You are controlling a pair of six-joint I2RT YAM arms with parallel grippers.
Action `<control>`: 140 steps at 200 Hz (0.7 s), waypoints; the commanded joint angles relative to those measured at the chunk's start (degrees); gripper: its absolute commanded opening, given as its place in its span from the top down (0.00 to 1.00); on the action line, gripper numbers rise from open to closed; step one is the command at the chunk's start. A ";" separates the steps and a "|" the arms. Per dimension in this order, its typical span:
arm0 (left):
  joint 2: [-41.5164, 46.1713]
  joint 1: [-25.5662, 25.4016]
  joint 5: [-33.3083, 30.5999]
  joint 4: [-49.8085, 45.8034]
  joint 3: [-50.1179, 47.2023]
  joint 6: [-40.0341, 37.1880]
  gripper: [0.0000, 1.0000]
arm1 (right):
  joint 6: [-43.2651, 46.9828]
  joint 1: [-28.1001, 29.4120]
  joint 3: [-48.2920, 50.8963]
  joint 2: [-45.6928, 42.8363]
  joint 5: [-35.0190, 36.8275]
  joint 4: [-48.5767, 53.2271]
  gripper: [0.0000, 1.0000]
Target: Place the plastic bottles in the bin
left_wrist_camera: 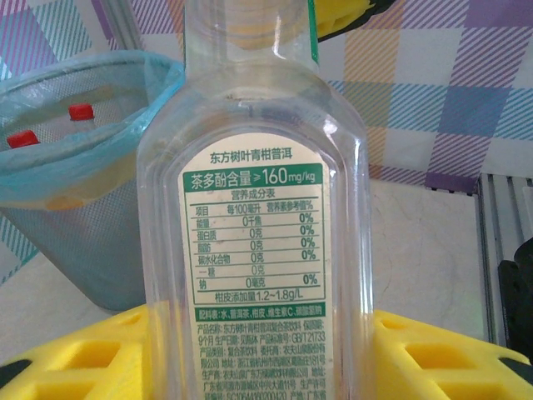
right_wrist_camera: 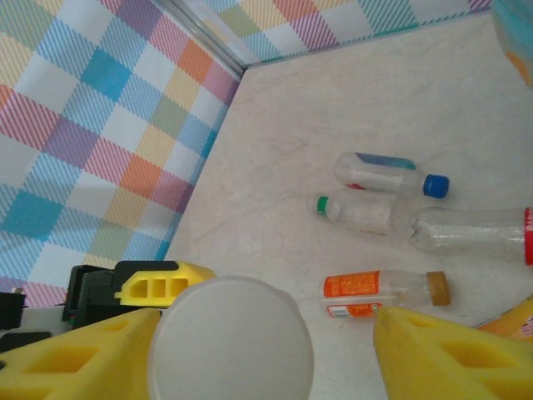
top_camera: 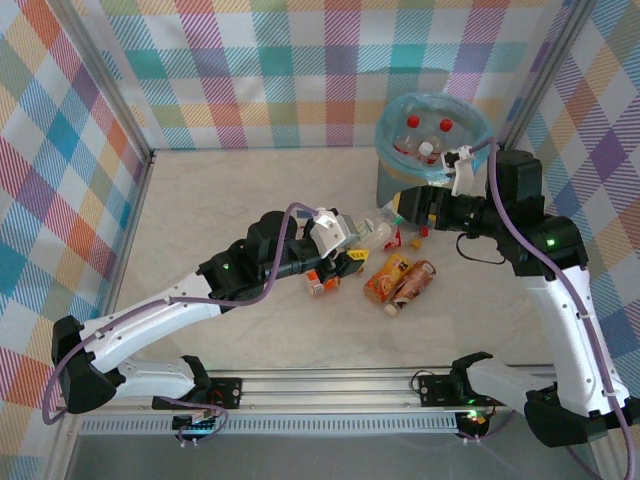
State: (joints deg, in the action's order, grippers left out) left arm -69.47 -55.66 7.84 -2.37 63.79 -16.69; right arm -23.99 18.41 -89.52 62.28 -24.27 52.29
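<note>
My right gripper should take the white cap [right_wrist_camera: 231,340] before my left gripper opens, because the bin [top_camera: 404,112] is next to my right gripper while my left gripper is holding the bottle.
My left gripper [top_camera: 350,245] is shut on a clear plastic bottle [top_camera: 373,231] with a green and white label [left_wrist_camera: 254,250], held above the table between its yellow fingers [left_wrist_camera: 75,358]. My right gripper [top_camera: 397,213] is open at the bottle's top end. The white cap [right_wrist_camera: 231,342] lies between its yellow pads [right_wrist_camera: 450,350], with a gap on the right side. The bin [top_camera: 435,135], lined with a light-blue bag, stands at the back right and holds bottles with red caps [left_wrist_camera: 81,111]. More bottles [top_camera: 400,280] lie on the table below the grippers.
Under the right gripper lie a blue-capped bottle [right_wrist_camera: 387,173], a green-capped one [right_wrist_camera: 358,212], a clear one with a red label [right_wrist_camera: 470,231] and an orange-labelled one [right_wrist_camera: 383,287]. Checked cloth walls [top_camera: 60,160] enclose the table. A metal rail [top_camera: 330,385] runs along the near edge.
</note>
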 commanded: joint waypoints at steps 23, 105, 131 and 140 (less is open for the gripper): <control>0.04 0.55 0.94 3.84 1.63 0.43 0.47 | -1.19 0.34 1.36 0.08 -5.78 -3.40 0.51; 1.39 0.64 -4.59 3.56 3.62 1.04 0.09 | 4.88 0.39 -10.76 4.30 7.47 2.19 0.86; 3.38 0.81 -6.71 3.51 3.37 0.74 0.00 | 10.09 0.34 -20.22 9.42 17.47 3.81 0.88; 4.25 0.81 -7.19 3.39 3.23 0.61 0.00 | 11.53 0.35 -23.49 11.42 20.32 3.67 0.88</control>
State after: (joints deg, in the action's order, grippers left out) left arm -68.49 -55.33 3.57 -0.86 65.58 -15.86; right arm -19.00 18.61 -104.97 70.04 -15.46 54.92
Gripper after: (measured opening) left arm 0.996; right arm 0.303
